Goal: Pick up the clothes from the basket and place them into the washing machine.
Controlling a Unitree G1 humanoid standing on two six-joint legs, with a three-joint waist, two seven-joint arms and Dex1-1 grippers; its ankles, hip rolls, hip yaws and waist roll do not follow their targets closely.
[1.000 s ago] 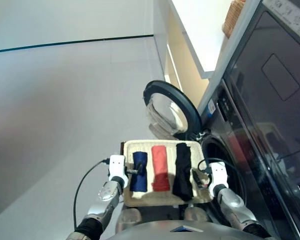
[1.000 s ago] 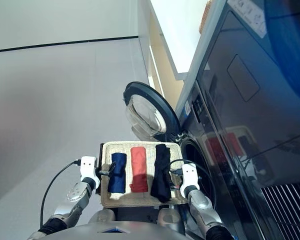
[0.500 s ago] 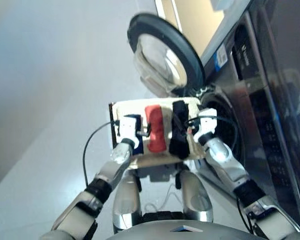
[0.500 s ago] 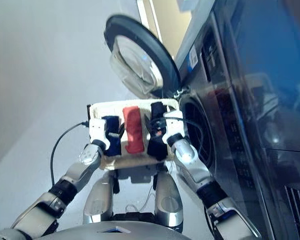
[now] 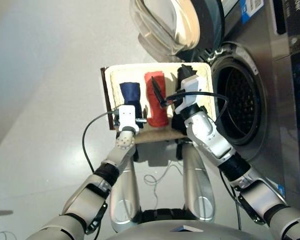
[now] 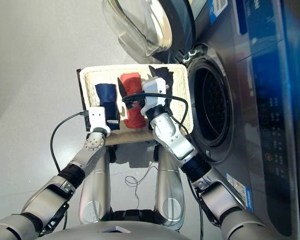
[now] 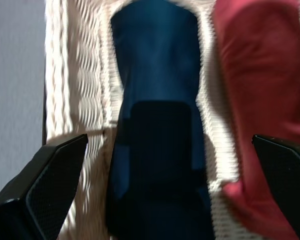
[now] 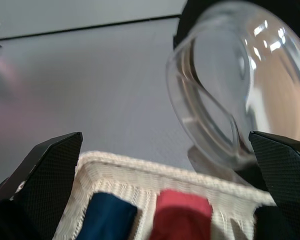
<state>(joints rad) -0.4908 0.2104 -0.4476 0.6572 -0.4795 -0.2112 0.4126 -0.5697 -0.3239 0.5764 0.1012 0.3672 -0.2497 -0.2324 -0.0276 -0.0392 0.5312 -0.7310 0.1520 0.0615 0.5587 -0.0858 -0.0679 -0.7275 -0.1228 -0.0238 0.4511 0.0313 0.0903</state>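
Observation:
The cloth will come loose and flop into a crumpled bundle when the robot lifts and carries it, because the navy roll (image 5: 130,93) has a soft, untied middle (image 7: 159,95).
The cream wicker basket (image 5: 108,85) lies in front of me with the clothes in it: a navy roll (image 5: 130,94), an orange-red roll (image 5: 157,102) and a black roll (image 5: 189,74). My left gripper (image 5: 133,107) is open over the near end of the navy roll (image 7: 157,75), one finger on each side. My right gripper (image 5: 170,84) is open above the red and black rolls and hides much of the black one. The washing machine (image 5: 270,75) stands at right with its drum (image 5: 238,102) open. Its door (image 5: 175,20) is swung out beyond the basket.
The door's glass bowl (image 8: 235,100) hangs close behind the basket's far rim (image 8: 140,170). Grey floor (image 5: 45,100) stretches to the left. A black cable (image 5: 87,137) loops from my left wrist, and another cable (image 5: 205,95) arcs from my right wrist towards the drum.
The camera has tilted down. My right gripper has moved from the basket's right edge to above the red and black rolls. The left one has moved right and towards me, over the near end of the navy roll.

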